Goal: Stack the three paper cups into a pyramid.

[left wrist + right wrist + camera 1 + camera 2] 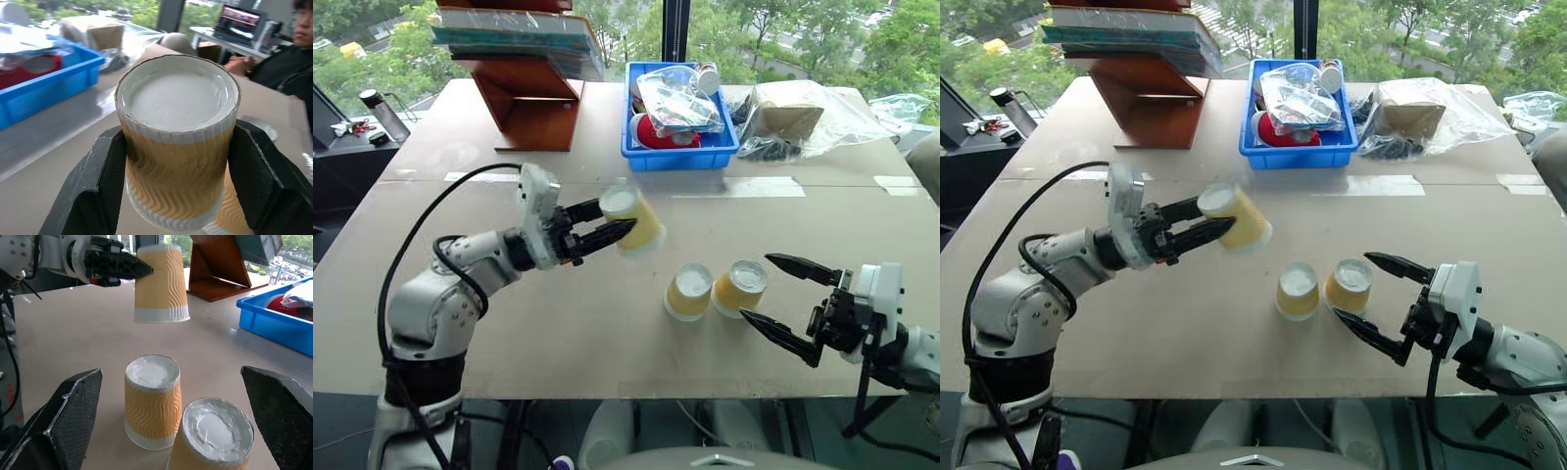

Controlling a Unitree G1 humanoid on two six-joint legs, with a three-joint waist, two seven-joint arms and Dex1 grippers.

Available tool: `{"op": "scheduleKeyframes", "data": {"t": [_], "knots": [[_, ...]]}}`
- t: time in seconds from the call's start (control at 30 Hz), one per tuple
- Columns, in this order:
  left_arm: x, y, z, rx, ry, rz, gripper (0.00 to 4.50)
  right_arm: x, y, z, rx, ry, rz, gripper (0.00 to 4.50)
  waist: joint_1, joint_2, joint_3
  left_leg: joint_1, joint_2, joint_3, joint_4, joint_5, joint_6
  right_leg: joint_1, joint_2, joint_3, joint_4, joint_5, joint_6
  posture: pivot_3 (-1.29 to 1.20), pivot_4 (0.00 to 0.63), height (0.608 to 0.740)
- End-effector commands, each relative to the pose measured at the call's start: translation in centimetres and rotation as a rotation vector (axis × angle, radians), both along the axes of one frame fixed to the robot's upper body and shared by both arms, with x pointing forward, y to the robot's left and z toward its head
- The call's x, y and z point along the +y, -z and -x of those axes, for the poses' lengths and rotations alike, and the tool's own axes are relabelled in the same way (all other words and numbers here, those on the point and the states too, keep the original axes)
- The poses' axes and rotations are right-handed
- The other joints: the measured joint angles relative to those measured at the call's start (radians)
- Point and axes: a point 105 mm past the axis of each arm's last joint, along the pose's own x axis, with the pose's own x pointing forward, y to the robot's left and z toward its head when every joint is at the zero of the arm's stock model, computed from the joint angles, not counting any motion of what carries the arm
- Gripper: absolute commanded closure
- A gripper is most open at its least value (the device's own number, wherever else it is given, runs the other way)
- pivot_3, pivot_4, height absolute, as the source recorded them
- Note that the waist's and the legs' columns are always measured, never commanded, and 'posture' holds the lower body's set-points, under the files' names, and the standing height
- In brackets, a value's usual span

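I keep going with my left gripper, as the held cup's rim [647, 245] faces down and the standing cups are close together, and let go where that rim rests on both bases [720, 280].
My left gripper [617, 216] is shut on one of the paper cups [636, 223] and holds it upside down above the table, left of the other two. Its ribbed tan wall sits between both fingers [93, 196], white base facing the wrist camera. The two other cups [689, 291] [741, 287] stand upside down side by side near the table's front edge. My right gripper [754, 286] is open just right of them, one finger on each side of the right cup [212, 435] without touching it. The held cup [161, 284] hangs beyond the left cup [150, 401].
A blue bin [680, 155] of packaged items stands at the back centre. A wooden stand [533, 98] with books is at the back left, a plastic bag with a brown box [793, 117] at the back right. A seated person [288, 63] and a laptop [239, 22] are beyond the table.
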Motion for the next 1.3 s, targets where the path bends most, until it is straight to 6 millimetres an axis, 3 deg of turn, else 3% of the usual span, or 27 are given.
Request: {"op": "scheduleKeyframes", "data": {"t": [0.03,0.2,0.67,1.3], "knots": [[-2.2,-1.5,1.8,-0.017,0.211,-0.018,1.74,-0.1,-1.1,0.7,-0.071,0.033,0.006,0.0,-0.003,0.0,0.0,0.0,0.0,0.0,0.0,0.0,0.0,0.0,0.0,0.0,0.0,0.0,0.0,0.0,0.15,0.74],[-4.5,-2.4,1.9,-0.03,0.38,-0.07,1.74,-0.6,-0.8,1.4,-0.062,0.084,0.014,0.0,-0.012,0.0,0.0,0.0,0.0,0.0,0.0,0.001,-0.001,0.0,0.0,0.0,0.0,0.0,0.0,0.0,0.15,0.74],[-9.4,-0.2,-0.3,-0.06,0.501,-0.264,1.74,-2.1,-0.2,3.0,-0.041,0.161,0.044,0.0,-0.021,0.0,0.0,0.0,-0.001,0.001,0.0,0.0,0.0,0.0,0.001,0.002,0.0,0.0,0.0,0.0,0.15,0.74],[-10.3,0.4,-0.7,-0.145,0.509,-0.331,1.74,-4.6,0.9,4.3,0.004,0.197,0.074,0.0,-0.019,0.0,0.0,0.0,-0.001,0.0,0.0,0.0,0.001,0.0,0.001,0.002,0.0,0.0,0.001,0.0,0.15,0.74]]}}
